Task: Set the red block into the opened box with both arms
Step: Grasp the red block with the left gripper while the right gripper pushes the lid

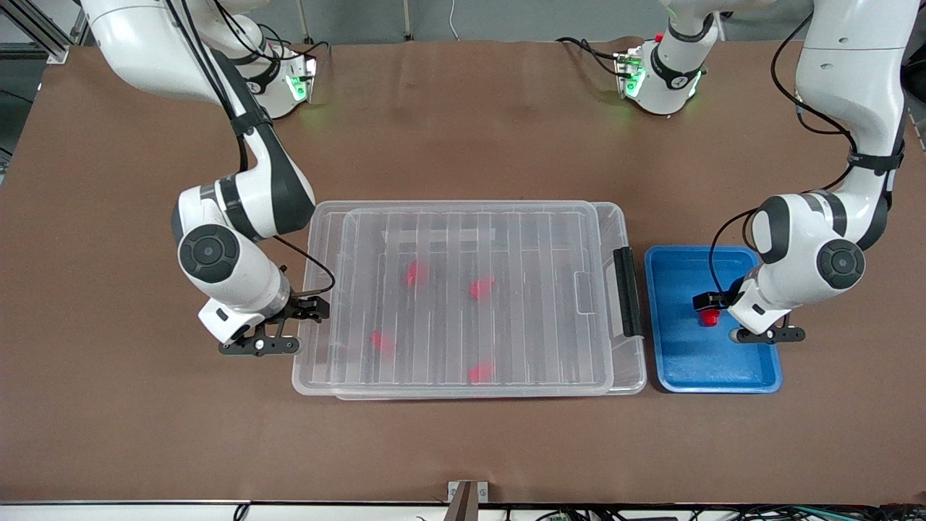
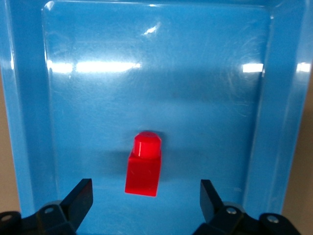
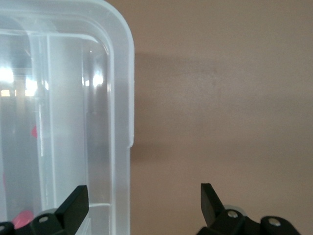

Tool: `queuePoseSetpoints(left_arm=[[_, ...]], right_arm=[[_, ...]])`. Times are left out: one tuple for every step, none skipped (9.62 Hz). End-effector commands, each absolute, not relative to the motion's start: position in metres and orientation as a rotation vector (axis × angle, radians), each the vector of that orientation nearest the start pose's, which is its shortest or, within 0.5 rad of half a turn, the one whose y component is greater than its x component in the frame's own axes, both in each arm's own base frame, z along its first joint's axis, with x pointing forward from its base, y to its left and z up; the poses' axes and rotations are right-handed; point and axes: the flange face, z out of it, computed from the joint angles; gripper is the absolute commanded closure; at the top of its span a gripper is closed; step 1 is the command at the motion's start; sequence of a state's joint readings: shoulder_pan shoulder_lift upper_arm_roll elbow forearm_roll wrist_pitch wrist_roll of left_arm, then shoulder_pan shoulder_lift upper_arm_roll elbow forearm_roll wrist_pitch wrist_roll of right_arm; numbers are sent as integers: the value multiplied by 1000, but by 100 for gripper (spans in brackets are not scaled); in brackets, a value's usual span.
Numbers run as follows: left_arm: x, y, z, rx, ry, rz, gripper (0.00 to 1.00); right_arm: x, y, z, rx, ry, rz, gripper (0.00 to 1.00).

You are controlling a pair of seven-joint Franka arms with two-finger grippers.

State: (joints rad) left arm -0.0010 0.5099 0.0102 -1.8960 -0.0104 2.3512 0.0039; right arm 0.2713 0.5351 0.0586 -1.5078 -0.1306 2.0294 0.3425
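Observation:
The ribbed lid's edge stops (image 1: 612,295) before it gets to the black handle clip, so I expect the lid (image 1: 473,299) to slide flat over the clear box when I pull it.
A red block (image 2: 143,166) lies on the floor of the blue tray (image 2: 274,122), stub end away from my left gripper (image 2: 145,198). That gripper is open just above the tray, one finger on each side of the block and not touching it. In the front view the red block (image 1: 709,317) shows just below the left gripper (image 1: 707,302). The clear box (image 1: 470,297) sits mid-table with its ribbed lid lying on top. My right gripper (image 1: 312,309) is open at the box's end toward the right arm. Its fingers straddle the box rim (image 3: 120,122).
Several more red pieces (image 1: 480,287) show blurred through the lid inside the box. A black handle clip (image 1: 628,289) is on the box's end beside the blue tray (image 1: 752,376). Brown table (image 1: 463,449) lies bare nearer the front camera.

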Motion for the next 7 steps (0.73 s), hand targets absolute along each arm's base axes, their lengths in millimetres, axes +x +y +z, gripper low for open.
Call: queuePoseSetpoints(left_arm=[[621,5,186,-3129,-7,106,4],[621,7,182,-3129,-12,106,7],[620,8,180,-3128,-12,110,14],[619,8,176,-3127,-12,120,20],[618,9,173,-3128,-16,125,35],[618,9,171,-3127,-14,127,67],[618,10,172,-3127,-14,123,83]], right_arm=[[665,200,342,-3296,-116,-25,0],[666,193,340,-3304,-154,-15,0],[667,190,339,-3304,-161,-10,0],[667,188,339,-3306,-163,-6,0],[667,187,339,-3307,-163,-5,0],[668,182,338,-3310,-179,-1,0],[672,167,339,-3310,-222,13,0]])
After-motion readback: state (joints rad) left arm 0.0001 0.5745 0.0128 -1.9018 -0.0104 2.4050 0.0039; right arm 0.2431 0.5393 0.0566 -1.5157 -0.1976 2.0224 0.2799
